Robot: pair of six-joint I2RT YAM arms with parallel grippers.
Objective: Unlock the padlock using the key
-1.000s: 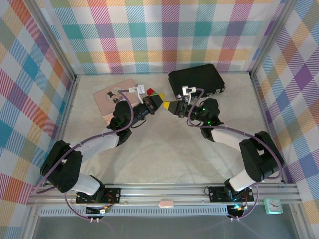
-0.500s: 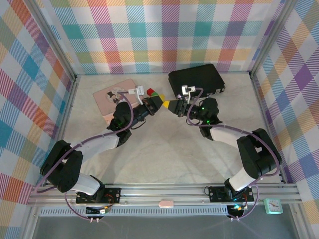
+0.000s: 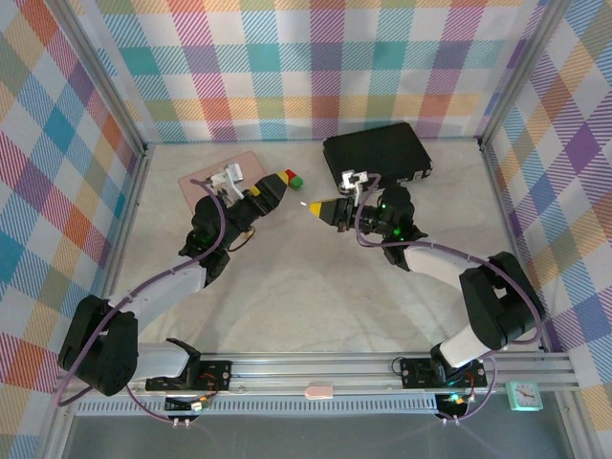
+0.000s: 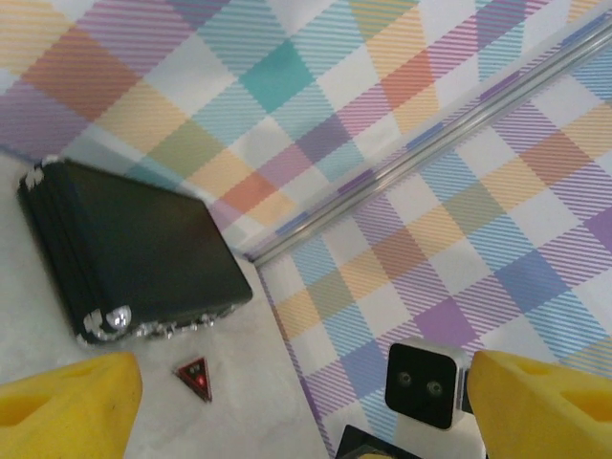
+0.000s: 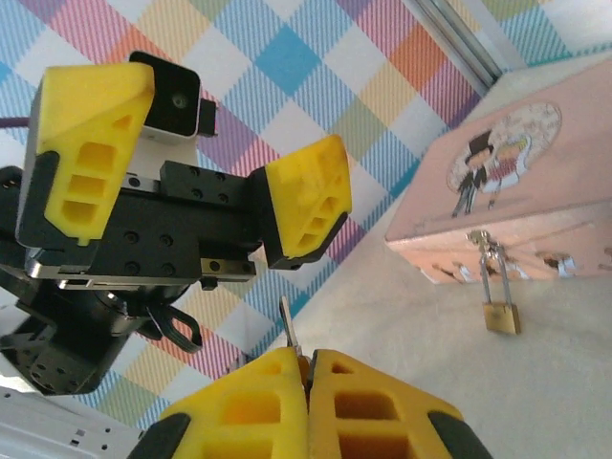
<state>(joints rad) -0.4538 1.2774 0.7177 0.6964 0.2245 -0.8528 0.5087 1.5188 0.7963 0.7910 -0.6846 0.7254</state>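
The key's blade slants from my right gripper's fingertips, so my left gripper should take the blade while my right gripper opens and regrips the key's head.
My right gripper is shut on the key, a thin silvery blade sticking out past its yellow fingertips. The brass padlock hangs by its silver shackle from the hasp of the pink tin, standing to the key's right and farther off. My left gripper faces the right one with its jaws wide apart and nothing between them. From above, the right gripper holds the key in mid-table, and the left gripper hovers by the tin.
A black case lies at the back right, also seen as the black case in the left wrist view. A red cube and a green cube sit just beyond the left gripper. Plaid walls close in the back and sides.
The left arm has pulled back to the left, away from the right gripper, and now hovers over the tin. The right gripper has edged left with the key.
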